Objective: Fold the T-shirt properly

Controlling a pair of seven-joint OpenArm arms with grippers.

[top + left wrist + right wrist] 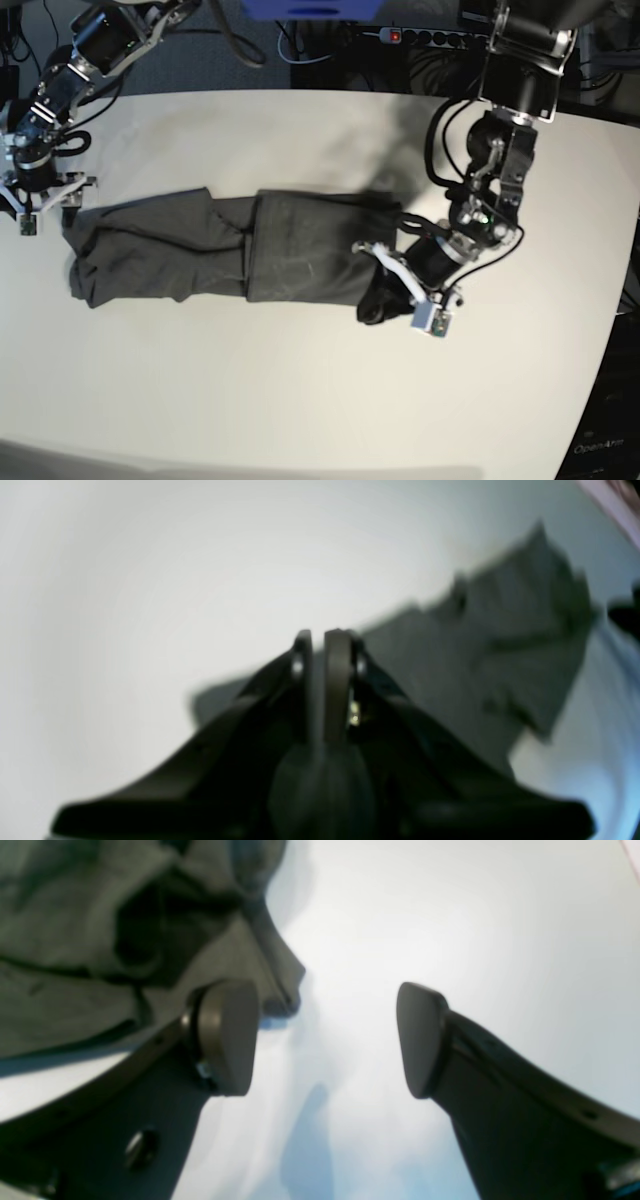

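Note:
Next, I move my right gripper back and bring its fingers around the T-shirt's corner [288, 987], because its open fingers have white table [330, 1032] between them beside the T-shirt's crumpled end.
The dark grey T-shirt [290, 250] lies stretched left to right across the white table [300, 400], crumpled at its left end and flat at its right. My left gripper [378, 258] is at the shirt's right end. In the blurred left wrist view its jaws [318, 640] are closed with a thin grey strip of cloth between them, and the shirt [500, 630] trails behind. My right gripper [45, 200] is at the shirt's left end. In the right wrist view it [327, 1040] is open with only bare table between the pads; one pad [225, 1035] is beside the shirt's crumpled edge [75, 940].
The table's rounded right edge [615, 300] is close to the left arm. A power strip [440, 35] and cables lie behind the table's far edge. Bare tabletop spans the front half.

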